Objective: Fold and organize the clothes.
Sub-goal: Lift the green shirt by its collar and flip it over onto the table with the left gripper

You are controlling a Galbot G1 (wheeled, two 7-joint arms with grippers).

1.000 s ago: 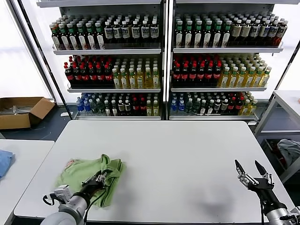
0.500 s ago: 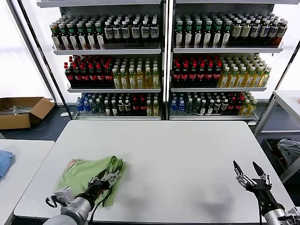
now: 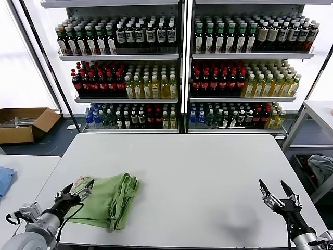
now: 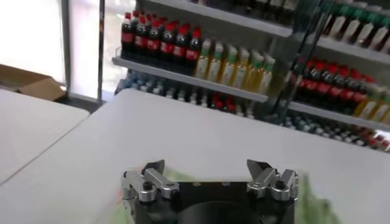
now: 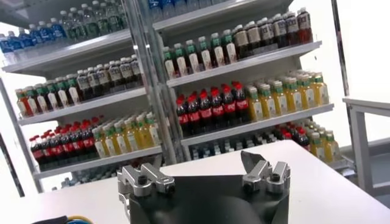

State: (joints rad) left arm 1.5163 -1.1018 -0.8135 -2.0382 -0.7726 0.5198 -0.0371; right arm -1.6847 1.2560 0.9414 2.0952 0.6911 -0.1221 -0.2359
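Observation:
My left gripper's open fingers are over the folded green polo shirt's edge beside the red-and-white check. I should keep lowering them and close on that edge.
A light green polo shirt [image 3: 106, 194] lies folded in a rumpled bundle on the white table [image 3: 197, 172] near its front left. A bit of red-and-white print shows at the shirt's left corner. My left gripper [image 3: 77, 191] is open and empty at that left corner, just over the cloth. In the left wrist view my left gripper [image 4: 208, 166] has its jaws wide apart with nothing between them, and green cloth [image 4: 308, 195] shows at the sides. My right gripper [image 3: 277, 189] is open and empty at the front right, also seen in the right wrist view [image 5: 203, 165].
Shelves of bottles [image 3: 177, 67] stand behind the table. A second white table [image 3: 21, 182] with a blue cloth [image 3: 4, 179] sits at the left. A cardboard box [image 3: 23, 124] is on the floor. A grey-blue bundle [image 3: 322, 169] lies at the right.
My left gripper has let go of the shirt's right fold and drawn back left to the shirt's left corner. The shirt has settled flatter. The right gripper has barely moved.

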